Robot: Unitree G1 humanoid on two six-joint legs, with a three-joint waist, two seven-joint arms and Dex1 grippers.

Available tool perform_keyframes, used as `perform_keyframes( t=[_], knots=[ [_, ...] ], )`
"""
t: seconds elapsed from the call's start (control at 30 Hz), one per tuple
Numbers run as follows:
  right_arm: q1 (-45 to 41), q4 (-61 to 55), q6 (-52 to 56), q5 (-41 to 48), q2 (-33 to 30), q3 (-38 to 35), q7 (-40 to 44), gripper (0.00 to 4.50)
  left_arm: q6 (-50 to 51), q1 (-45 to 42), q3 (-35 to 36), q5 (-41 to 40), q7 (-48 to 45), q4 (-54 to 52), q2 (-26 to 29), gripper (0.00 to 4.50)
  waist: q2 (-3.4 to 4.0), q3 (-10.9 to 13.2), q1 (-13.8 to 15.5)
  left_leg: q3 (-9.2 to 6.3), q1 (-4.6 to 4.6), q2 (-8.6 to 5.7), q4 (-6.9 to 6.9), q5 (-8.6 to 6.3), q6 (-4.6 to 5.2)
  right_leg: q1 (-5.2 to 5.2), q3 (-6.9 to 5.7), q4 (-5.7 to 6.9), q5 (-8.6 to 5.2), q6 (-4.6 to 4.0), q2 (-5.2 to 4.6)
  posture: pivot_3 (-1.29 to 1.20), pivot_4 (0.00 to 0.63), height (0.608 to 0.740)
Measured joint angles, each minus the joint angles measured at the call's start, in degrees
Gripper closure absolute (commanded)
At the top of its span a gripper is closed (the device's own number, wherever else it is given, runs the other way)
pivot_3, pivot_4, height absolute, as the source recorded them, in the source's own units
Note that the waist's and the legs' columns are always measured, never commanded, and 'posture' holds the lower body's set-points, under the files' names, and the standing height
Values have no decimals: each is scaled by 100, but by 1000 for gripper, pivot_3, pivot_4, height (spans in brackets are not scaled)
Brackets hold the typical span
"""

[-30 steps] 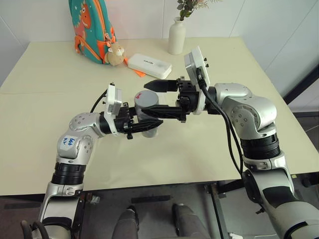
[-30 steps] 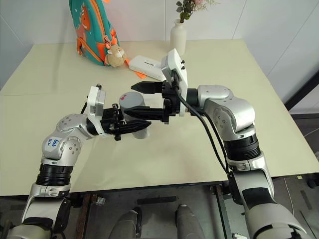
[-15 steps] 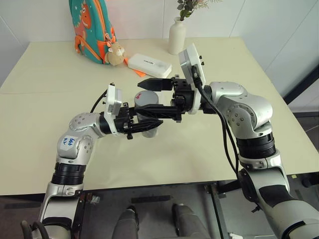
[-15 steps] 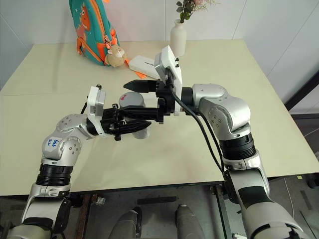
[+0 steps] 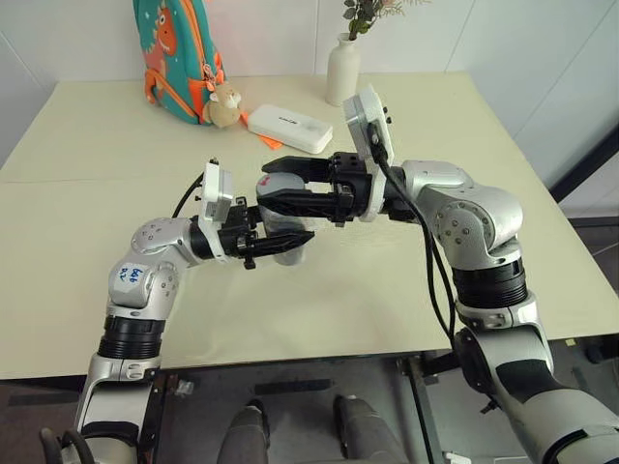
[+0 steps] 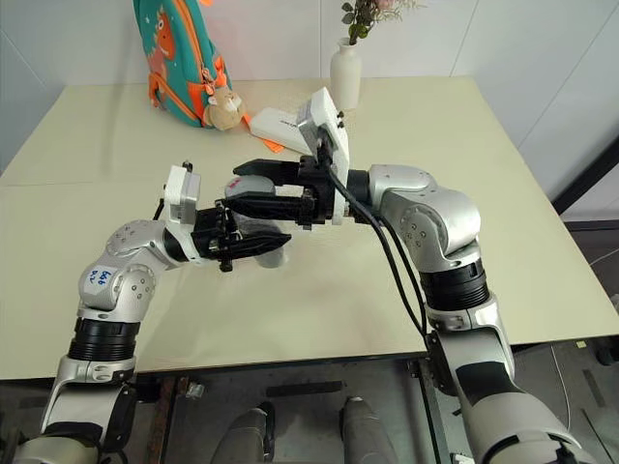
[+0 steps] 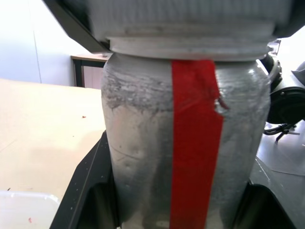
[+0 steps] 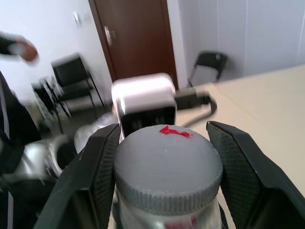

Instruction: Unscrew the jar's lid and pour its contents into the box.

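Note:
The robot's right gripper holds the lid's ribbed rim [image 8: 169,200] in its fingers above the jar's white neck, so it should keep pulling the lid away until it reaches the open tabletop [image 5: 392,246].
My left gripper [image 5: 290,242] is shut on the jar [image 5: 286,228] and holds it upright above the middle of the table. The left wrist view shows the jar [image 7: 181,157] close up, its cloudy wall crossed by a red stripe, wedged between the black fingers [image 7: 86,191]. The grey lid [image 5: 283,183] sits on the jar, and my right gripper [image 5: 266,186] reaches in from the right and is shut on it. In the right wrist view both pads press the lid's [image 8: 167,157] ribbed rim. A corner of the clear box [image 7: 24,210] lies on the table below. The contents are hidden.
At the table's far edge stand a teal backpack [image 5: 179,53] with a small plush toy [image 5: 224,104], a white oblong case [image 5: 290,126] and a white vase [image 5: 342,70]. The tabletop [image 5: 387,280] is bare on the right and at the front.
The right gripper's fingers, open astride the lid before, have shut on it, and the hand has rolled a little. The left gripper and the jar have stayed put.

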Motion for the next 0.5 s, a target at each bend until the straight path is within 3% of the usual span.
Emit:
perform_keyframes(
  t=[0.23,0.37,0.5],
  knots=[
    [259,-595,126,418,-225,-575,-640,1942,1,124,16,2,6,-16,117,2456,0,0,10,0,0,0,-4,-1,-1,0,-1,-7,-1,-2,0,0,150,740],
    [1459,-946,-770,-604,-1081,-477,-740,1942,11,251,161,1,55,-30,283,2456,0,0,49,1,-3,-1,-8,-2,-2,0,-1,-27,-2,-3,-1,0,150,740],
    [2408,-770,-1531,-1228,-980,-606,-1208,1942,5,237,386,-1,81,53,360,2456,-1,-1,4,5,-4,0,-11,-3,-1,0,2,-28,-1,-1,0,0,150,740]
  ],
)
